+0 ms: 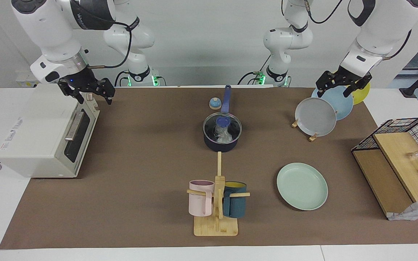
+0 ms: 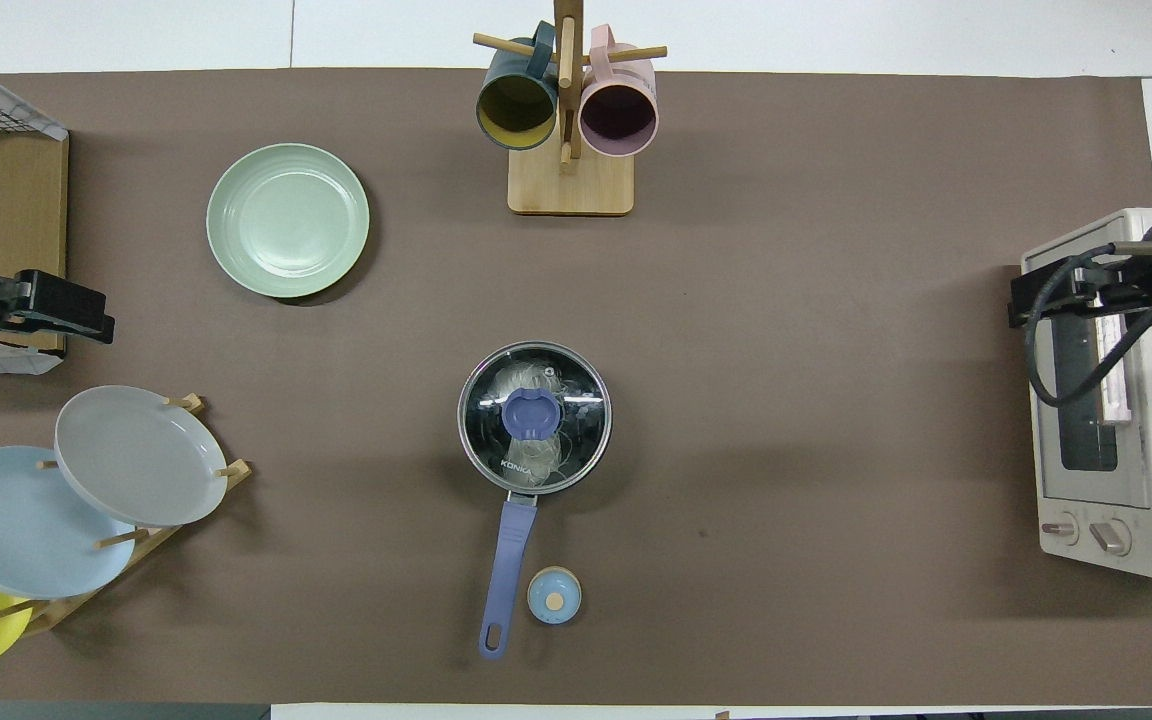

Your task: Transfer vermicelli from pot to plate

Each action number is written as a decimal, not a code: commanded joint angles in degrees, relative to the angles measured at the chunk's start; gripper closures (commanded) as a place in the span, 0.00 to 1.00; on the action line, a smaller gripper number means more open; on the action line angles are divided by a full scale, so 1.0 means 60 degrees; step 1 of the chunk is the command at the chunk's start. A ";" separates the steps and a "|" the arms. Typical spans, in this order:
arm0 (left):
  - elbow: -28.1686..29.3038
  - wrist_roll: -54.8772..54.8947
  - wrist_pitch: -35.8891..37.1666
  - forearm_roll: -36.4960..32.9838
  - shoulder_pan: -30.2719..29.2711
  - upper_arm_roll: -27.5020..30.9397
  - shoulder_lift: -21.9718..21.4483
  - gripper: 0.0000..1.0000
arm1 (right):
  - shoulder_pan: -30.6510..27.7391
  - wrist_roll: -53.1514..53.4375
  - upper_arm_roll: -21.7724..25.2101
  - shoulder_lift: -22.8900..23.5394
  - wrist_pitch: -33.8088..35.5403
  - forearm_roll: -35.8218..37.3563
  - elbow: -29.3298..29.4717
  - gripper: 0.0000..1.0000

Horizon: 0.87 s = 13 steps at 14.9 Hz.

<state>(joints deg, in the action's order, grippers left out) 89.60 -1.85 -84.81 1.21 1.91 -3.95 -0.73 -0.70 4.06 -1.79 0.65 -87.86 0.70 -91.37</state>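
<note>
My gripper should expect a long bundle running hidden under the blue knob (image 2: 531, 414) when I lift the lid, because white vermicelli (image 2: 532, 458) shows on opposite sides of the knob.
The dark navy pot (image 1: 220, 145) stands mid-table, its long blue handle (image 2: 509, 545) pointing toward the robots. A glass lid (image 1: 222, 125) with a blue knob covers it. Through the glass the white vermicelli (image 1: 225, 137) shows as a loose clump inside. The mint-green plate (image 1: 302, 186) lies bare, farther from the robots than the pot and toward the left arm's end. My left gripper (image 1: 334, 90) hangs open near the plate rack. Over the toaster oven, my right gripper (image 1: 93, 97) is also open. Neither holds anything.
A plate rack (image 1: 312, 137) near the left arm holds grey, light blue and yellow plates. A toaster oven (image 1: 45, 134) sits at the right arm's end. A mug tree (image 1: 216, 203) with two mugs stands farther out than the pot. A small blue call bell (image 1: 215, 104) lies beside the pot handle. A wire-and-wood shelf (image 1: 397, 159) is at the left arm's end.
</note>
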 commanded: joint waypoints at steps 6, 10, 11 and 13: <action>0.0242 -0.0072 -0.0031 -0.0230 -0.0041 -0.0016 -0.0215 0.00 | -0.0132 -0.0178 -0.0113 -0.0167 0.0126 -0.0131 -0.0064 0.00; 0.0242 -0.0072 -0.0016 -0.0216 -0.0041 -0.0016 -0.0215 0.00 | -0.0235 -0.0193 -0.0098 -0.0211 0.0067 -0.0277 -0.0152 0.00; 0.0242 -0.0072 -0.0016 -0.0230 -0.0041 -0.0016 -0.0215 0.00 | -0.0235 -0.0251 -0.0098 -0.0269 0.0154 -0.0263 -0.0166 0.00; 0.0242 -0.0072 -0.0031 -0.0230 -0.0041 -0.0016 -0.0215 0.00 | -0.0148 -0.0339 -0.0127 -0.0343 0.0068 -0.0262 -0.0123 0.00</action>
<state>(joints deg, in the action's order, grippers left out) 89.60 -1.85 -84.81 1.21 1.91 -3.95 -0.73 -0.97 3.99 -1.86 0.23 -87.77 0.69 -91.42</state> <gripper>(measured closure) 0.000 0.000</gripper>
